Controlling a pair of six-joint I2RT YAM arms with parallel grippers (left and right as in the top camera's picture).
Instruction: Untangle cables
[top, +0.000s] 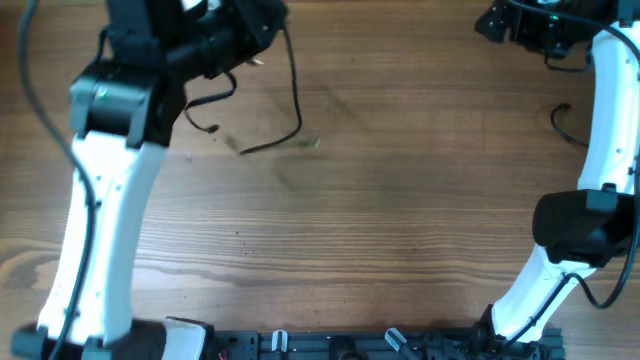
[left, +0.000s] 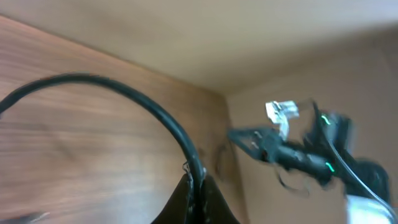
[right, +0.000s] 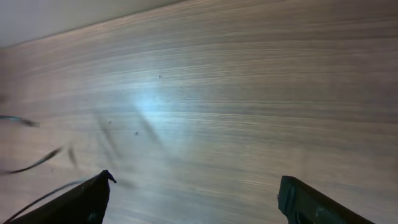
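I should bring in my right gripper to take the cable's other side before my left gripper pulls away, because the cable hangs loose (top: 296, 103) from my left gripper alone.
A thin black cable (top: 297, 95) hangs from my left gripper (top: 275, 30) at the table's back, just left of the middle. It runs down to the wood and ends near a plug (top: 244, 150). A second cable (top: 212, 102) loops under the left arm, partly hidden by it. In the left wrist view the left gripper (left: 198, 186) is shut on the cable (left: 134, 96), which arcs away to the left. My right gripper (top: 487, 22) is at the far right, apart from the cables. It stands open over bare wood in its own view (right: 199, 199), with blurred cable ends (right: 34, 165) at the left edge.
The wooden table (top: 400, 200) spreads between the two arms. A thin black cord (top: 565, 125) curls beside the right arm's white link (top: 605, 110). The arm bases and a black rail (top: 350, 345) line the near edge. The right arm (left: 298, 155) shows blurred in the left wrist view.
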